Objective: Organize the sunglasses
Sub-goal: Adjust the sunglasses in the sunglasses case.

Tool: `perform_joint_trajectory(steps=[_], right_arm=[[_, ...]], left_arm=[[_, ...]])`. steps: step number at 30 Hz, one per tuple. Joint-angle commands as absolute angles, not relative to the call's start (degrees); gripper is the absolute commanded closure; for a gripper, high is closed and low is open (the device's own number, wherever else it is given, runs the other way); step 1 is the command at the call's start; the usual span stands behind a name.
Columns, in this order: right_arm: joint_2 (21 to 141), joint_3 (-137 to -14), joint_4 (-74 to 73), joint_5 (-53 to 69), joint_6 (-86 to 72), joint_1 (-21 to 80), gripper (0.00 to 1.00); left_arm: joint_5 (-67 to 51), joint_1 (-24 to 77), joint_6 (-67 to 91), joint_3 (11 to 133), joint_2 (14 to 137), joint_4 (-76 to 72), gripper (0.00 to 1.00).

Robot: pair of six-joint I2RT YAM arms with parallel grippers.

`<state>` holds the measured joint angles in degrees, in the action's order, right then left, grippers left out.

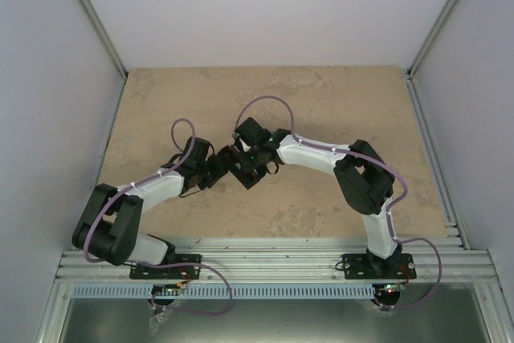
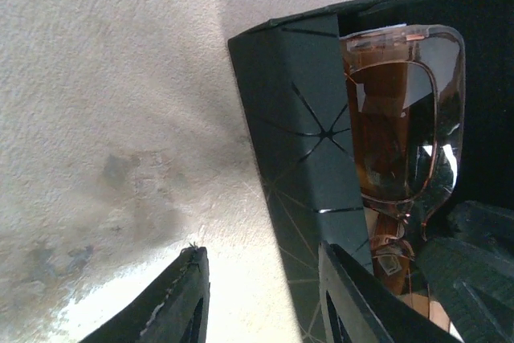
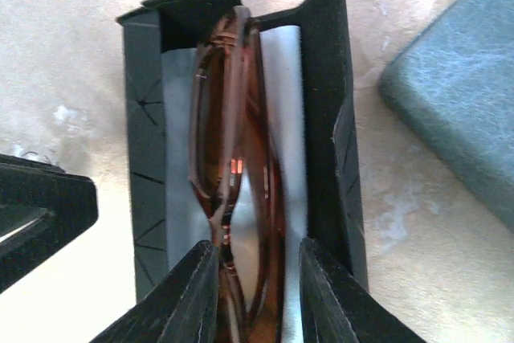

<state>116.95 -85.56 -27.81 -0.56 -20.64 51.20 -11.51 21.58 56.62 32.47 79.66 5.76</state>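
The brown sunglasses [image 3: 234,110] stand on edge midway across the black case, so my right gripper should close, tip them flatter and push them against the side of the case [image 3: 146,150] by my left gripper.
The brown sunglasses [image 3: 233,118] lie folded, on edge, inside an open black case [image 3: 144,118] lined with a light-blue cloth [image 3: 291,118]. My right gripper [image 3: 257,279] is open and straddles the near end of the sunglasses, left finger against the frame, right finger a little off it. In the left wrist view the sunglasses [image 2: 393,118] show inside the case [image 2: 297,118]. My left gripper [image 2: 261,295] is open across the case's side wall, one finger over bare table, the other at the wall. In the top view both grippers, left [image 1: 210,170] and right [image 1: 241,165], meet mid-table, and the case shows partly between them.
A grey-blue case [image 3: 458,78] lies closed on the table just right of the black case. The beige stone-patterned table [image 1: 337,102] is bounded by white walls at the back and both sides. The left gripper's finger [image 3: 40,214] shows at the left edge of the right wrist view.
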Motion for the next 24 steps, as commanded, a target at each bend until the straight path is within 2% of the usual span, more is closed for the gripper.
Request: perform_joint_trajectory(steps=[1, 4, 11, 17, 24], right_arm=[[115.73, -86.48, -29.20, -5.85, -19.47, 51.63, 0.70], [116.00, -86.52, -29.10, -6.82, -19.21, 51.78, 0.71], [117.80, -86.76, -28.95, -6.79, -18.77, 52.02, 0.81], [118.76, -86.88, -28.66, -3.13, -17.56, 52.03, 0.86], [119.79, -87.21, -28.73, 3.56, -15.89, 51.90, 0.98]], left_arm=[[-12.14, 21.27, 56.51, 31.90, 80.88, 3.48, 0.60], [-12.67, 21.27, 56.69, 31.73, 81.69, 2.68, 0.60], [-14.22, 21.27, 56.81, 31.72, 83.09, 0.83, 0.62], [-13.78, 21.27, 57.09, 31.43, 82.69, 0.18, 0.64], [-11.98, 21.27, 57.96, 29.29, 80.03, -3.83, 0.66]])
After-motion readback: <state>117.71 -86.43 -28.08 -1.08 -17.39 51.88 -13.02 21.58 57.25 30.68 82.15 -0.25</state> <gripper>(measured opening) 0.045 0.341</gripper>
